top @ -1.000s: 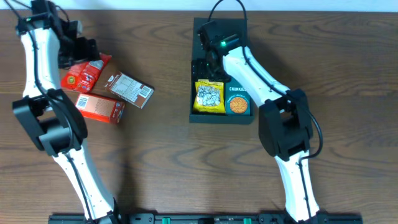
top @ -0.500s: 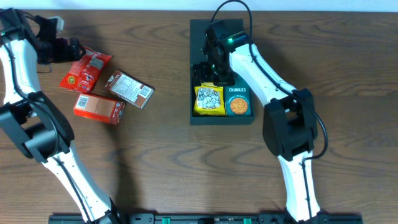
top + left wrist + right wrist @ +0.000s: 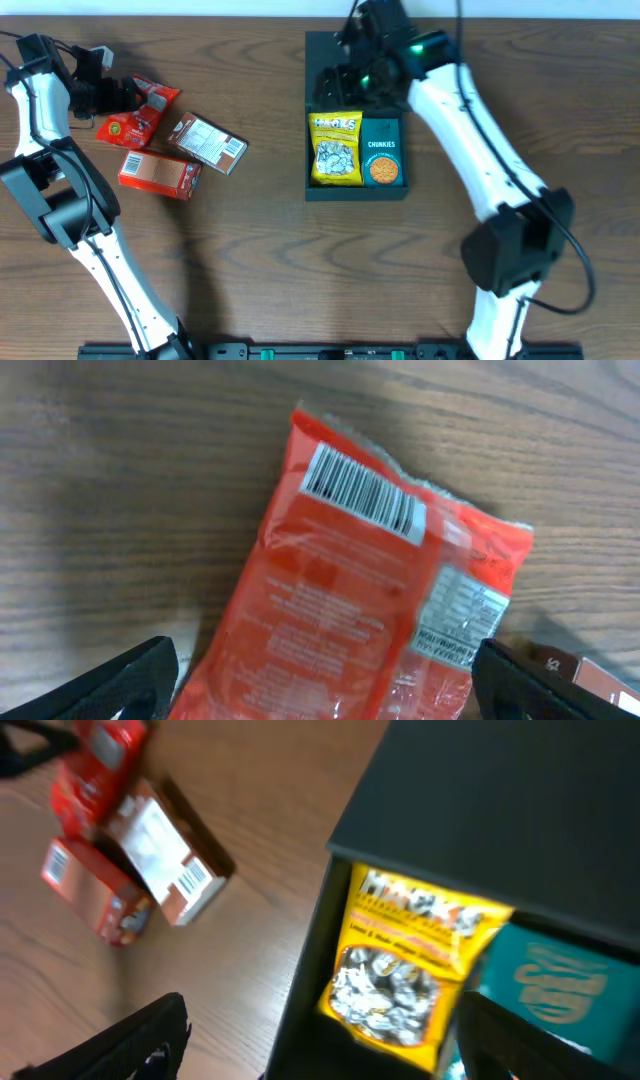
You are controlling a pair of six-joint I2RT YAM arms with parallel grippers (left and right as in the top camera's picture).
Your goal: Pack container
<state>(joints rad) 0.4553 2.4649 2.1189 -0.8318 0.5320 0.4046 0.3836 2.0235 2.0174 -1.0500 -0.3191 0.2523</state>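
Note:
My right gripper is hovering over the container's open lid [image 3: 326, 58]. It should move out of the way before my left gripper puts the red pouch [image 3: 140, 118] on the yellow snack bag.
The container [image 3: 355, 192] is a dark square box with its flap lid open at the back; it also shows in the right wrist view [image 3: 312, 982]. Inside lie a yellow snack bag [image 3: 337, 150] [image 3: 412, 965] and a small teal Chunkies carton [image 3: 381, 152] [image 3: 550, 982]. My right gripper [image 3: 347, 78] [image 3: 335, 1045] is open and empty, hovering over the back of the box. My left gripper [image 3: 118, 97] [image 3: 330, 695] is open, its fingers either side of a red pouch [image 3: 135, 113] [image 3: 360, 600] that lies on the table.
A brown and white carton [image 3: 207, 143] [image 3: 160, 850] and an orange-red box [image 3: 160, 173] [image 3: 95, 890] lie beside the red pouch at the table's left. Bare wood lies between them and the container.
My right gripper has lifted out of the box and back toward the lid, uncovering the yellow bag. My left gripper has moved back to straddle the red pouch.

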